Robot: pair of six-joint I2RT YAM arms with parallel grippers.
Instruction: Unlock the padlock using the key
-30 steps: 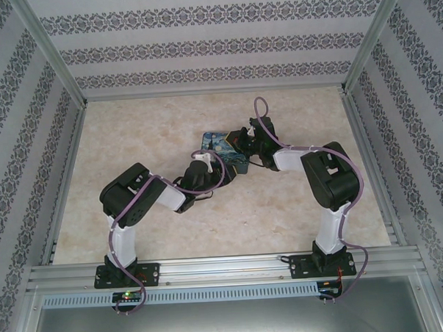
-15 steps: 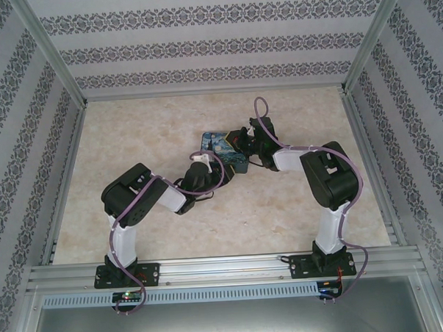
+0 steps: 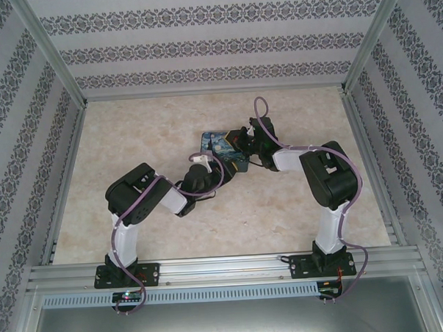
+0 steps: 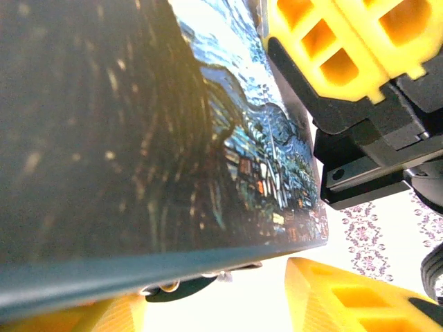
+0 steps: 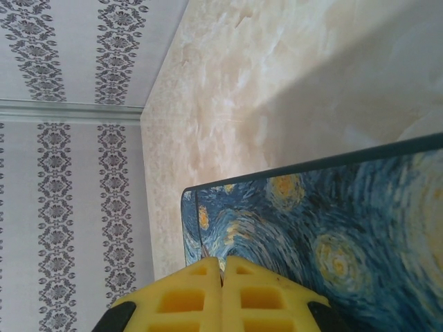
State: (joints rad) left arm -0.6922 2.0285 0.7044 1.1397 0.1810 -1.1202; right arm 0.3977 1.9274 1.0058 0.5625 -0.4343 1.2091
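The padlock hangs unheld at the near side of the tin, so next my left gripper grips its body before my right gripper brings the key around.
The blue-and-yellow swirl-painted tin lies mid-table between both grippers. In the left wrist view the tin looms close, and under its lower edge peeks a small dark body with silvery bits, which looks like the padlock, mostly hidden. My left gripper stands open, its yellow fingers on either side of that spot. My right gripper sits over the tin's corner with its fingers pressed together on a thin grey sliver, the key. In the top view the left gripper touches the tin's near side and the right gripper its right end.
The right gripper's yellow fingers crowd the upper right of the left wrist view. Marbled table stretches open to the left and far side. Patterned walls and metal rails enclose the workspace.
The left arm's elbow has shifted slightly right and its gripper has edged closer along the tin's near side. The right arm and the tin have barely moved.
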